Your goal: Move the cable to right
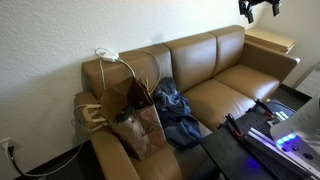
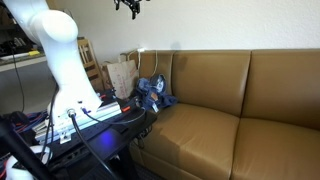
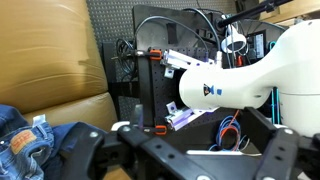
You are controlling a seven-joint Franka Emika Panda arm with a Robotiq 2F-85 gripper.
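Next, I swing out over the paper bag and go down toward the plug block (image 1: pixel 105 54), because my open gripper is hanging high above the table's edge, away from the white cable.
The white cable (image 1: pixel 112 57) lies on top of the brown sofa's backrest (image 1: pixel 190 55) at its left end. Its small plug block rests on the backrest and thin loops hang down over the brown paper bag (image 1: pixel 135 115). My gripper (image 1: pixel 258 9) hangs high in the air, far right of the cable and above the black workbench's edge. It shows at the top of both exterior views (image 2: pixel 128 6). In the wrist view its dark fingers (image 3: pixel 205 160) are spread wide with nothing between them. The cable is not in the wrist view.
Blue jeans (image 1: pixel 175 110) lie on the seat beside the bag. A dark cord runs from the wall outlet (image 1: pixel 12 150). A wooden side table (image 1: pixel 270 40) stands past the sofa's far arm. My base and black workbench (image 2: pixel 90 115) stand before the sofa.
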